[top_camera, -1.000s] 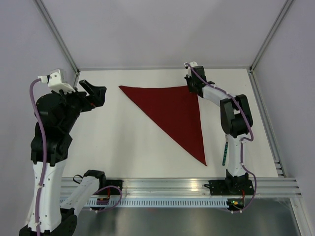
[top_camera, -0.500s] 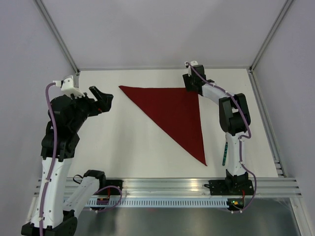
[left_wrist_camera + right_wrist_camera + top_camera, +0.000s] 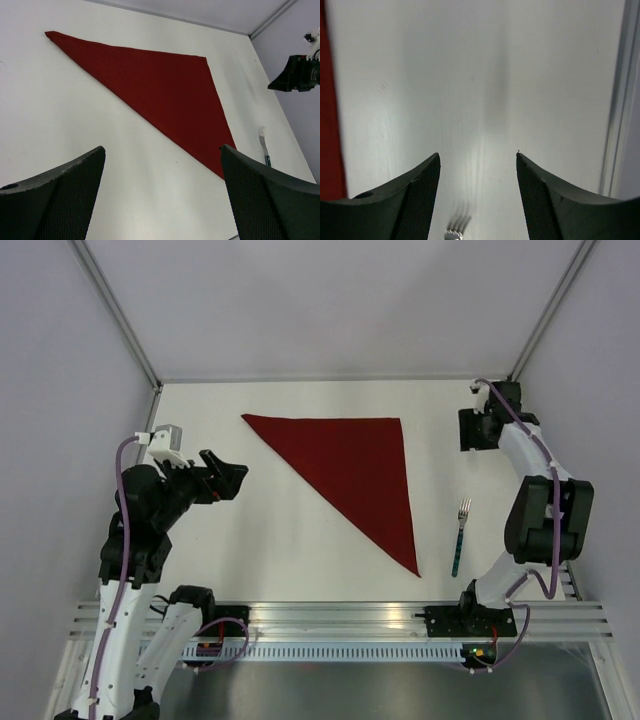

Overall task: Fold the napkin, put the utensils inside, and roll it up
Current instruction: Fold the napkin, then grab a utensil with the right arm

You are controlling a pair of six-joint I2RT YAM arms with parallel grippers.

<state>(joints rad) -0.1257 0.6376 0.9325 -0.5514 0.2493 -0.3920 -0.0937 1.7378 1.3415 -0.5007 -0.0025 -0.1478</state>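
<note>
My right gripper is open, and the fork (image 3: 460, 540) lies clear of the napkin with its tines toward the gripper. I go on toward the fork's neck (image 3: 462, 523) before the gripper's fingers are on both sides of it.
The dark red napkin (image 3: 355, 465) lies flat on the white table, folded into a triangle, with its long point toward the near edge. It also shows in the left wrist view (image 3: 160, 90) and as a red strip at the left edge of the right wrist view (image 3: 330, 125). The fork (image 3: 459, 540), silver head and teal handle, lies to the right of the napkin, apart from it; its tines (image 3: 457, 227) show blurred below my right jaws. My right gripper (image 3: 468, 430) hovers open at the far right, empty. My left gripper (image 3: 235, 480) hangs open left of the napkin, empty.
A metal rail (image 3: 545, 490) borders the table's right side, close to the right arm. An aluminium frame (image 3: 350, 620) runs along the near edge. Grey walls enclose the far and side edges.
My right gripper opened, let go of the napkin's far right corner and swung right, uncovering the fork. My left arm moved lower and nearer, toward the napkin's left side.
</note>
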